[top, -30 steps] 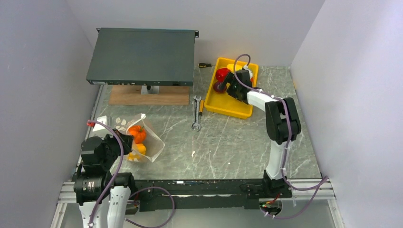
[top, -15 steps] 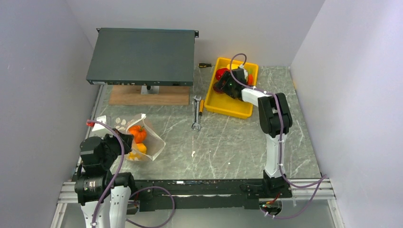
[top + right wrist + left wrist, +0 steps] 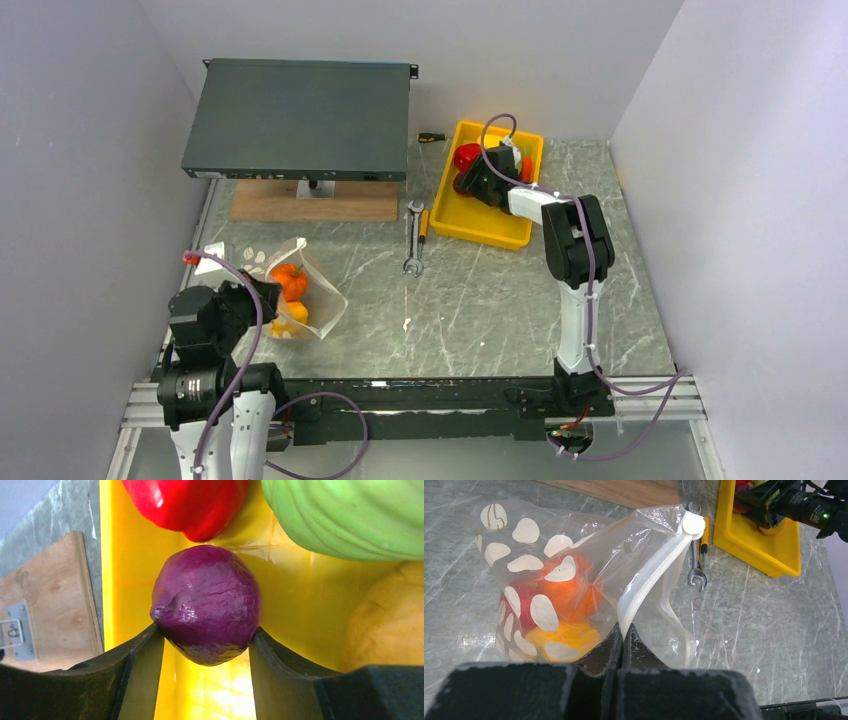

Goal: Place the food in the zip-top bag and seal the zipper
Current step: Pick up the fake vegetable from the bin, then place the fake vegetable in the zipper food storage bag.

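Observation:
I keep moving my right gripper to the bag's opening (image 3: 318,293) and let go inside, because both fingers are across the purple food (image 3: 206,602) and that opening gapes toward the tray.
The zip-top bag (image 3: 524,555), clear with white dots, lies at the table's left (image 3: 305,290) with its mouth gaping. Orange (image 3: 574,590), yellow (image 3: 564,635) and red (image 3: 521,592) food sit inside it. My left gripper (image 3: 623,635) is shut on the whitish zipper (image 3: 649,580) at the near end of the mouth. My right gripper (image 3: 206,637) reaches into the yellow tray (image 3: 130,580), with both fingers pressed against the sides of a purple onion-like food (image 3: 207,605). A red pepper (image 3: 190,505), a green cabbage (image 3: 350,515) and a yellow food (image 3: 390,615) lie around it.
A dark rack unit (image 3: 300,118) rests on a wooden board (image 3: 312,202) at the back left. A wrench (image 3: 413,240) and a screwdriver (image 3: 424,222) lie between the bag and the yellow tray (image 3: 490,228). Another screwdriver (image 3: 432,138) lies left of the tray's back corner.
My right gripper has pushed a little further left into the tray and its jaws have narrowed onto the purple food. The left arm and the bag have stayed put.

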Motion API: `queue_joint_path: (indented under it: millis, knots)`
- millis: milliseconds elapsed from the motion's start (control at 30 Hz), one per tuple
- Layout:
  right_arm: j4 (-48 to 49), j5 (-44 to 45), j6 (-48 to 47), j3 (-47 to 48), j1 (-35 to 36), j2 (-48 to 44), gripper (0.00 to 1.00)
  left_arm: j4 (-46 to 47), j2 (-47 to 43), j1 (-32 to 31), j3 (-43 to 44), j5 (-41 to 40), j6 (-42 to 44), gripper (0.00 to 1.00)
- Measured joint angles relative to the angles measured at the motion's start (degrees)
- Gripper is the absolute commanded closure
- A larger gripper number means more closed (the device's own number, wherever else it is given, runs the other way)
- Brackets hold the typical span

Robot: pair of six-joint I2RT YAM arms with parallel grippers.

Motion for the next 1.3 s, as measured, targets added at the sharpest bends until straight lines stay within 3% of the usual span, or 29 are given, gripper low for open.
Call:
queue_joint_path:
  millis: [167, 467, 567, 733, 900, 1000, 1133, 1300]
  knots:
    - [0.9, 1.3, -3.5, -7.8, 0.2, -6.3, 0.77, 0.0, 0.5, 0.0, 0.0, 0.0, 0.0, 1.00]
    - [6.9, 4.5, -7.0, -30.0, 6.1, -33.2, 0.81, 0.0, 1.8, 0.0, 0.0, 0.0, 0.0, 1.00]
    - [9.6, 6.8, -7.7, -38.7, 13.2, -42.5, 0.82, 0.0, 2.1, 0.0, 0.0, 0.0, 0.0, 1.00]
    - [9.2, 10.8, -8.9, -46.0, 28.0, -47.8, 0.82, 0.0, 2.6, 0.0, 0.0, 0.0, 0.0, 1.00]
    - [5.5, 16.4, -12.0, -45.0, 44.4, -47.9, 0.81, 0.0, 3.3, 0.0, 0.0, 0.0, 0.0, 1.00]
    - [1.7, 21.4, -16.7, -38.7, 53.8, -46.7, 0.80, 0.0, 3.3, 0.0, 0.0, 0.0, 0.0, 1.00]
    - [0.9, 26.2, -23.6, -29.1, 61.7, -44.6, 0.75, 0.0, 3.3, 0.0, 0.0, 0.0, 0.0, 1.00]
    - [0.7, 29.0, -29.5, -21.1, 65.0, -41.0, 0.70, 0.0, 3.3, 0.0, 0.0, 0.0, 0.0, 1.00]
